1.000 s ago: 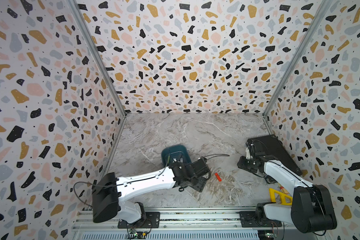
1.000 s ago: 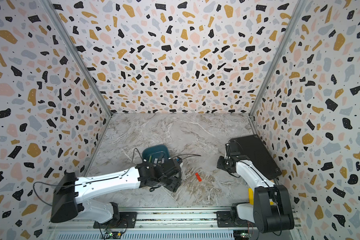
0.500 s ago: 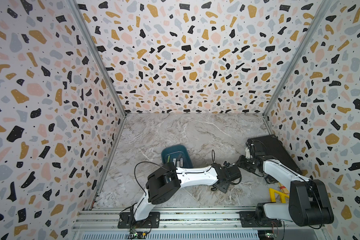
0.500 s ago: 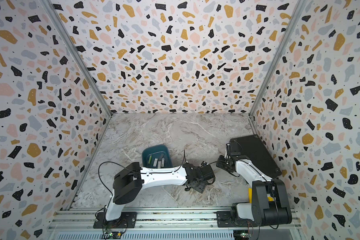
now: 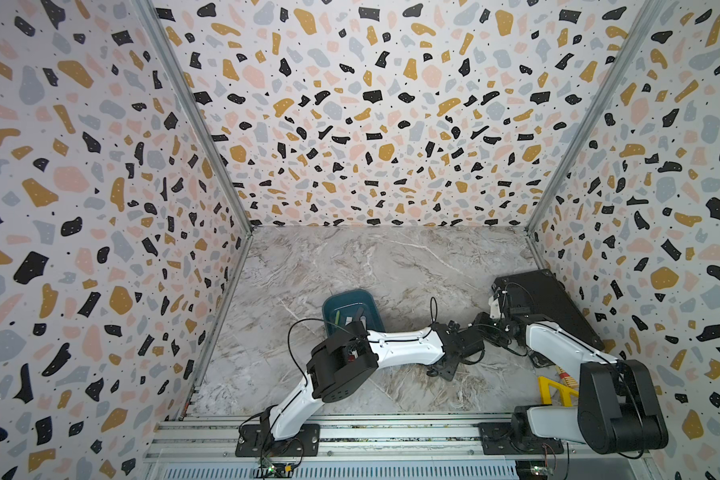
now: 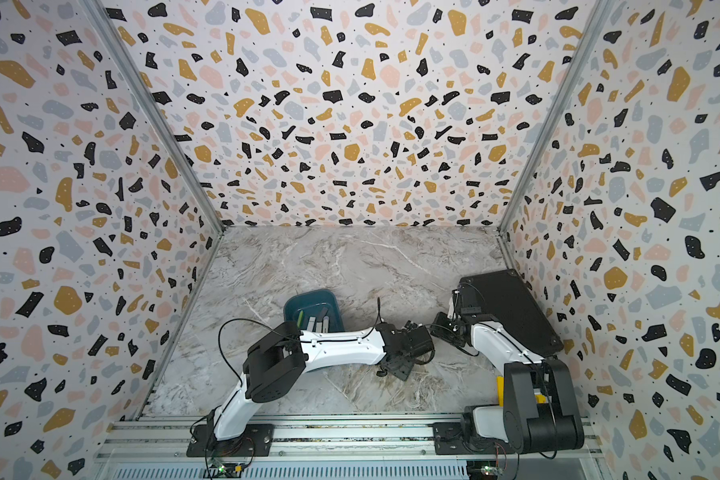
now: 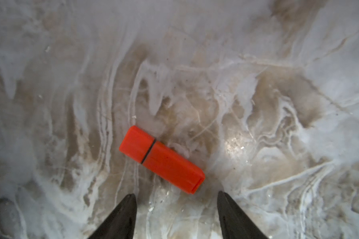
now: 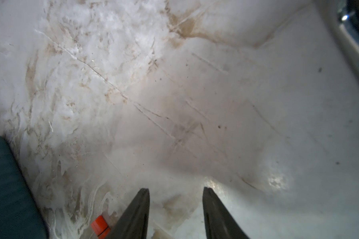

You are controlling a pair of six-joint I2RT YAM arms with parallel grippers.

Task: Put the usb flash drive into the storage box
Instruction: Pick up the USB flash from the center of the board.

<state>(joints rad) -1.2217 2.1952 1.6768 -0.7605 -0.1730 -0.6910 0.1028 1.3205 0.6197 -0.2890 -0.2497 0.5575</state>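
The usb flash drive (image 7: 162, 159) lies at a slant in front of the robot's left gripper, so the left gripper should push the drive round with its fingers until the drive lines up with them, and then grip the drive's long sides (image 7: 149, 151).
In the left wrist view the red usb flash drive (image 7: 161, 159) lies flat on the marble, slanted, just ahead of my left gripper (image 7: 176, 198). That gripper is open and touches nothing. In both top views the left wrist hides the drive; the left gripper (image 5: 443, 370) hangs low over the table's front middle. The teal storage box (image 5: 346, 296) (image 6: 308, 296) sits left of it and behind, with several sticks inside. My right gripper (image 8: 175, 192) is open and empty. Its view catches the drive's end (image 8: 100, 226) and the box wall (image 8: 6, 186). It (image 5: 481, 324) points at the left wrist.
A flat black case (image 5: 545, 303) lies along the right wall under the right arm. A yellow piece (image 5: 553, 390) stands by the right arm's base. Speckled walls close in three sides, and a metal rail (image 5: 391, 432) runs along the front.
My left arm has swung from the left side toward the right and now covers the red drive in the top views. Its jaws have narrowed slightly. The right arm has barely moved.
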